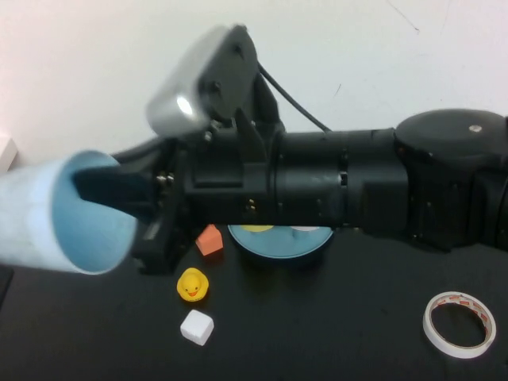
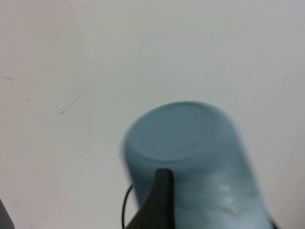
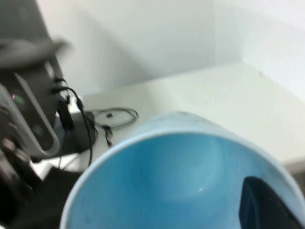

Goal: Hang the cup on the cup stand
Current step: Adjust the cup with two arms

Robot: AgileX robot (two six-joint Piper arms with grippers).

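The right gripper's finger is inside the cup's opening (image 1: 91,234), and that opening has to go over the stand, so next the left gripper carries the cup by its body (image 1: 24,213).
The light sky-blue cup (image 1: 59,218) is held on its side in the air at the far left, its mouth facing my right arm. My right gripper (image 1: 119,198) reaches in from the right. One finger (image 3: 267,207) is inside the cup (image 3: 167,176), and the gripper is shut on the rim wall. In the left wrist view the cup's base (image 2: 181,138) shows. My left gripper (image 2: 214,205) is wide open, one finger (image 2: 162,195) showing in front of the cup. The teal cup stand (image 1: 279,244) sits on the table, mostly hidden under the right arm.
On the black table are an orange block (image 1: 209,240), a yellow duck (image 1: 192,285), a white cube (image 1: 197,326) and a tape roll (image 1: 459,324) at the front right. The right arm spans most of the high view. Cables (image 3: 107,119) lie on a white surface.
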